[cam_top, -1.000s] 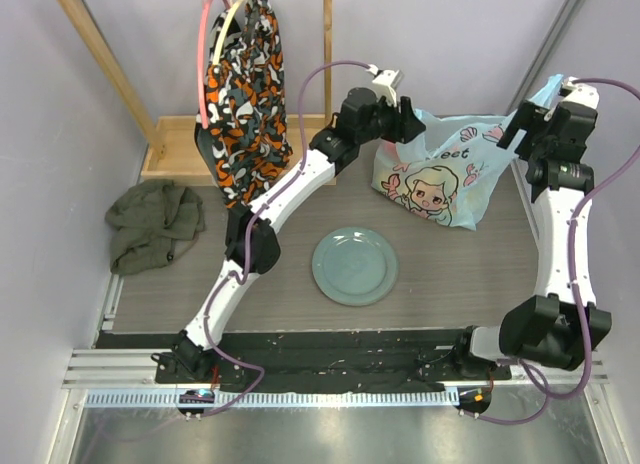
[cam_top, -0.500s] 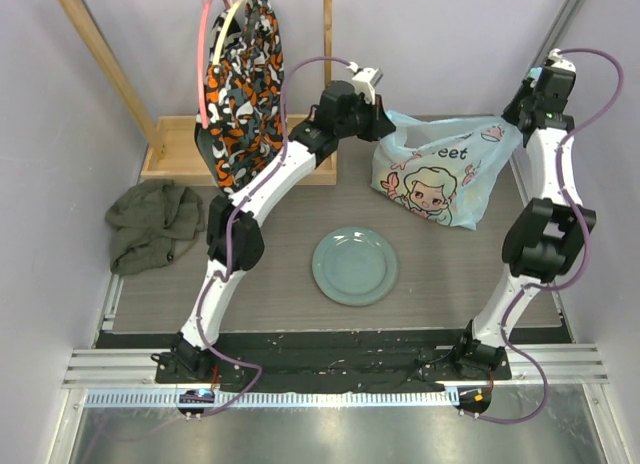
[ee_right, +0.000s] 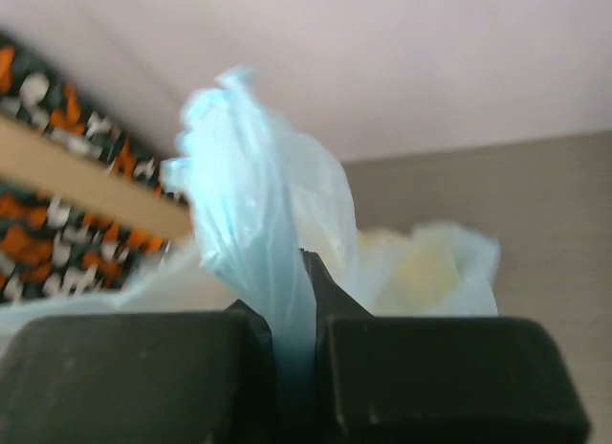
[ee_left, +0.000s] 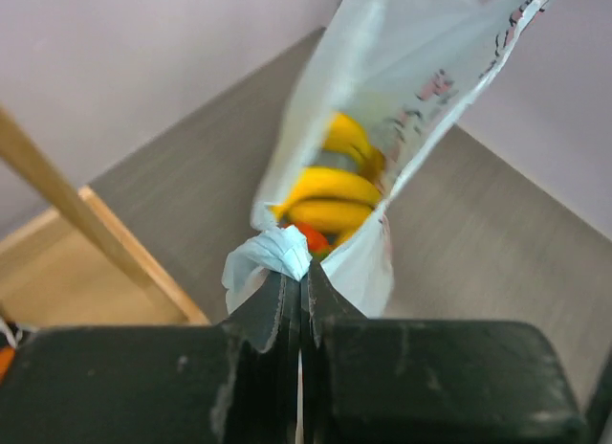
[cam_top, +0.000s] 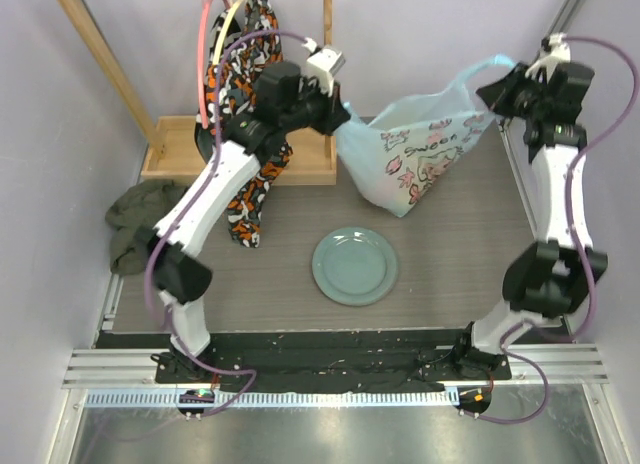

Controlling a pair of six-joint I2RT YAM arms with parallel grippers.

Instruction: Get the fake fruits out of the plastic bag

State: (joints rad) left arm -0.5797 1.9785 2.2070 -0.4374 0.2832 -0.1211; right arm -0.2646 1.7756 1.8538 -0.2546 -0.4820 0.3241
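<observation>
My grippers both hold the raised plastic bag, so I should lower it and free my right gripper from the bag's handle (cam_top: 474,71) to reach the fake fruits inside (ee_left: 332,188).
The light-blue plastic bag (cam_top: 415,156) hangs stretched between my two grippers at the back of the table. My left gripper (cam_top: 338,122) is shut on the bag's left edge, a bunched tuft of plastic (ee_left: 277,250) just past its tips (ee_left: 301,275). My right gripper (cam_top: 497,88) is shut on the right handle (ee_right: 251,190), which runs up from its closed jaws (ee_right: 296,283). Through the bag's mouth in the left wrist view I see fake fruits: yellow banana shapes (ee_left: 330,197) and something red-orange (ee_left: 312,237). A pale yellow shape (ee_right: 421,267) shows through the plastic in the right wrist view.
A grey-green plate (cam_top: 354,266) lies on the table in front of the bag. The orange-black-white patterned cloth (cam_top: 245,79) hangs from a wooden rack (cam_top: 170,154) at the back left. A crumpled green cloth (cam_top: 150,222) lies at the left edge.
Both grippers closed on the bag's ends. The arms then rose, the left one swinging left, so the bag came up off the table and is pulled taut between them.
</observation>
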